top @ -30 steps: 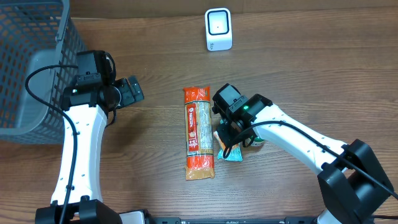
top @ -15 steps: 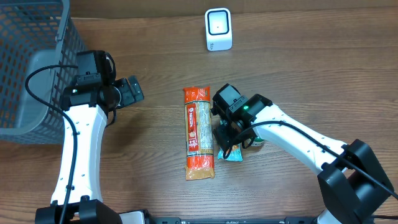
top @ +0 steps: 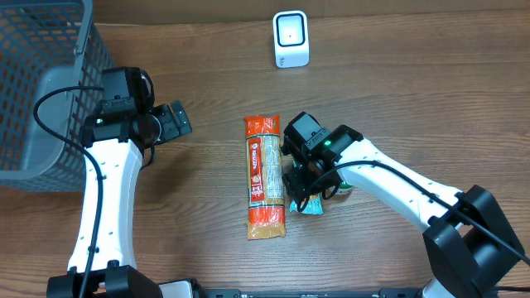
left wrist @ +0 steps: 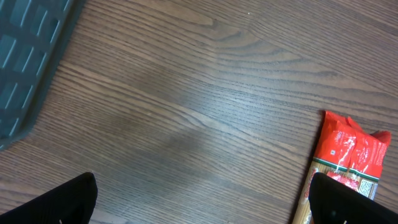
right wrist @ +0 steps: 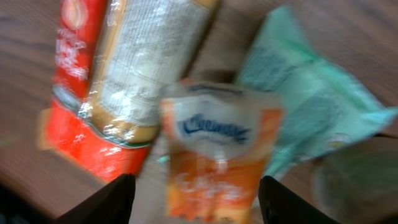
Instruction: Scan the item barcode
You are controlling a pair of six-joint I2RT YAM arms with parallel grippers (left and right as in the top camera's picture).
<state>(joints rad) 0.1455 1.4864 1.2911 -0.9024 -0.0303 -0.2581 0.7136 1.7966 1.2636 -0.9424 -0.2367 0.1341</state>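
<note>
The tissue pack [right wrist: 219,146] is crowded in between the spaghetti pack and the teal packet, so next I move it with my right gripper to open wood nearer the scanner first.
A small orange Kleenex tissue pack [right wrist: 217,162] lies blurred between the spread fingers of my right gripper [right wrist: 199,202], with a gap on each side. The right gripper [top: 305,184] hangs open over it at mid-table and hides it from overhead. A teal packet [right wrist: 311,106] lies just right of the tissue pack, its corner [top: 308,205] showing below the gripper. A long red spaghetti pack [top: 264,178] lies to its left. The white scanner [top: 291,39] stands at the back. My left gripper [top: 174,120] is open over bare wood [left wrist: 201,199], left of the spaghetti pack [left wrist: 348,162].
A grey mesh basket [top: 41,83] stands at the table's far left, its edge showing in the left wrist view [left wrist: 25,62]. The wooden tabletop [top: 397,99] stretches between the scanner and the packs.
The right gripper's jaws have spread apart around the tissue pack. Both arms stay where they were, and the left gripper is unchanged.
</note>
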